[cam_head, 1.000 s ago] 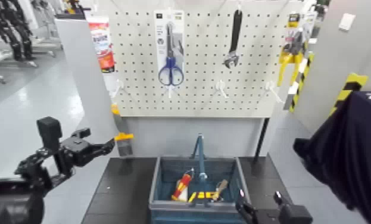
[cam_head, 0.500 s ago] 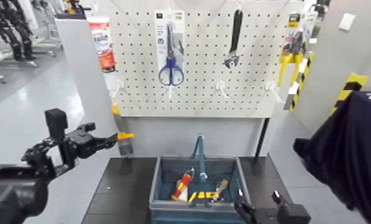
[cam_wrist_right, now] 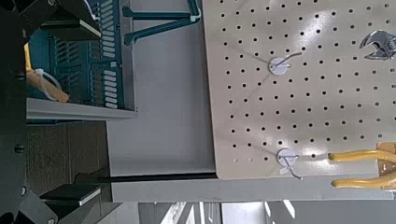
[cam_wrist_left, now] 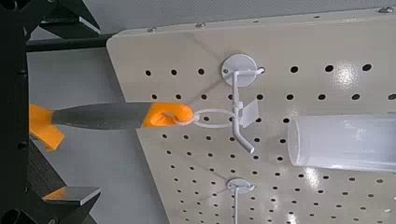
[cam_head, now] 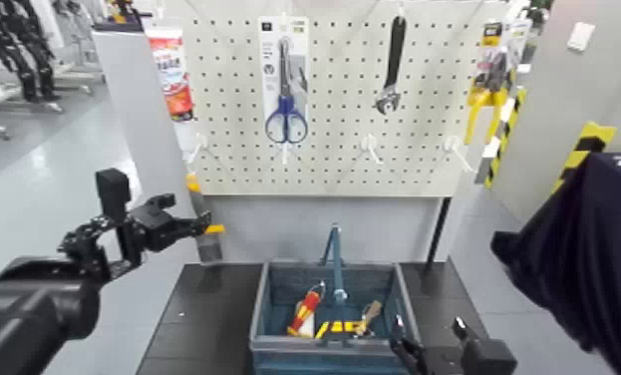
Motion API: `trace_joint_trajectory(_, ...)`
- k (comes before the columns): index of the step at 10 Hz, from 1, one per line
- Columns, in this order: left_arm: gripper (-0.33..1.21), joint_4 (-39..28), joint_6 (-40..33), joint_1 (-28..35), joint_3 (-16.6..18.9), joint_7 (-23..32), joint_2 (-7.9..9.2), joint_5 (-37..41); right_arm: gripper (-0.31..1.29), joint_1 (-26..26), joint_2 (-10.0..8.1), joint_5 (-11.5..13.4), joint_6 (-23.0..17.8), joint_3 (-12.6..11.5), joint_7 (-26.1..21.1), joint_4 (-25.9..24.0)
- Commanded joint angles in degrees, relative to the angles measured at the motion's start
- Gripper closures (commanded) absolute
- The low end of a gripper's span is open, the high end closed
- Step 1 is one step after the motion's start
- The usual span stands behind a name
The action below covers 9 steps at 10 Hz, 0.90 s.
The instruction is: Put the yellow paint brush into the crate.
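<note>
The hook's end is open, so when the robot pulls the yellow paint brush, its white ring should slip off the hook and come along.
The yellow paint brush hangs at the pegboard's lower left, yellow tip up, yellow ferrule and grey bristles down. In the left wrist view its grey handle hangs by its tip ring on a white hook. My left gripper is open, with the brush between its fingers near the ferrule. The dark blue-grey crate with its teal centre handle stands on the table below the board, and also shows in the right wrist view. My right gripper is open and low, in front of the crate.
The pegboard holds blue scissors, a black wrench and yellow-handled pliers. A red-and-yellow tool and other tools lie in the crate. A dark cloth-covered shape stands at the right. The crate sits on a black table.
My left gripper has moved right and forward to the hanging brush, which now lies between its fingers. The right arm has barely moved.
</note>
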Motion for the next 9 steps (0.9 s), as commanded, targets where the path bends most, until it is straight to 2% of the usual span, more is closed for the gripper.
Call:
trace_joint_trajectory(1,0.12,2.86,-1.06,-2.45,-2.15,-0.14,-0.56,0.78,0.14,-0.16,0.0,-0.09,-0.2,0.22,0.0,0.23)
trace_joint_trajectory(3,0.13,4.61,-1.5,-3.68,-3.12,-0.41,-0.99,1.04,0.14,-0.25,0.09,-0.09,-0.29,0.31,0.0,0.4)
trace_joint_trajectory(4,0.19,5.14,-1.59,-4.12,-3.29,-0.5,-1.26,1.04,0.14,-0.25,0.09,-0.09,-0.38,0.31,0.0,0.4)
trace_joint_trajectory(8,1.14,5.76,-1.5,-4.65,-3.65,-0.5,-1.61,0.95,0.14,-0.25,0.0,-0.09,-0.46,0.13,0.0,0.4)
trace_joint_trajectory(9,1.15,5.84,-1.59,-4.65,-3.65,-0.5,-1.61,0.95,0.14,-0.25,0.0,-0.09,-0.46,0.13,0.0,0.4)
